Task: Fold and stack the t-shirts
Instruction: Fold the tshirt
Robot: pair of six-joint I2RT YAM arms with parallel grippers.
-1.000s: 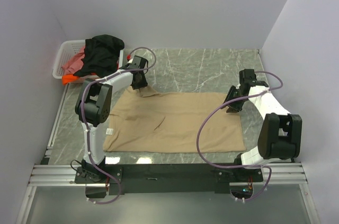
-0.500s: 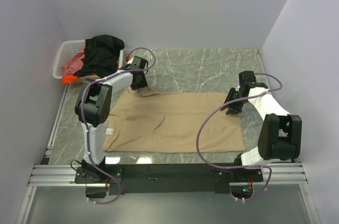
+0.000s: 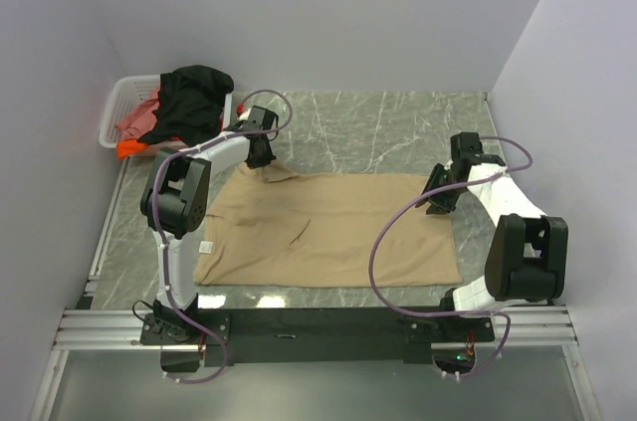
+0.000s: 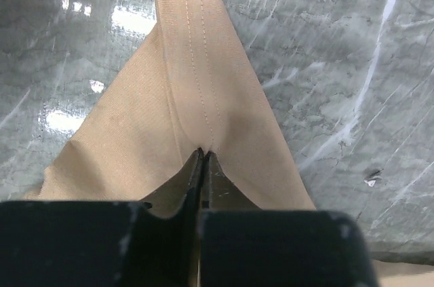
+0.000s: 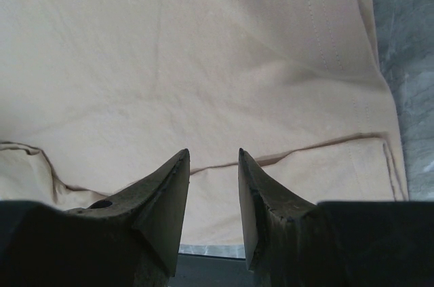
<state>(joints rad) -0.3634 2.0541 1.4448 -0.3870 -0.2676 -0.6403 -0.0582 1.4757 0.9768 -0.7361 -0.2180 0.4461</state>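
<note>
The tan t-shirt's far edge [image 3: 348, 176] will bunch up beside my left gripper when I fold it toward me, because a slack ripple [image 3: 280, 173] shows there.
A tan t-shirt [image 3: 328, 227] lies spread flat on the marble table, folded roughly into a rectangle. My left gripper [image 3: 262, 160] is shut on its far left sleeve; in the left wrist view the jaws [image 4: 203, 153] pinch a stitched tan fold [image 4: 196, 90] pulled up off the table. My right gripper [image 3: 438, 200] is open just above the shirt's far right corner; the right wrist view shows the fingers [image 5: 213, 155] apart over a folded edge [image 5: 319, 148]. A black shirt [image 3: 194, 103] plus pink-red [image 3: 139, 120] and orange [image 3: 127, 147] ones sit in the basket.
A white lattice basket [image 3: 121, 101] stands at the far left against the wall. Grey marble table [image 3: 388, 132] stretches behind the tan shirt. Walls close in on the left, back and right. Purple cables loop from both arms.
The right gripper has shifted slightly toward the shirt's right edge. The left gripper has just closed on the sleeve with hardly any movement.
</note>
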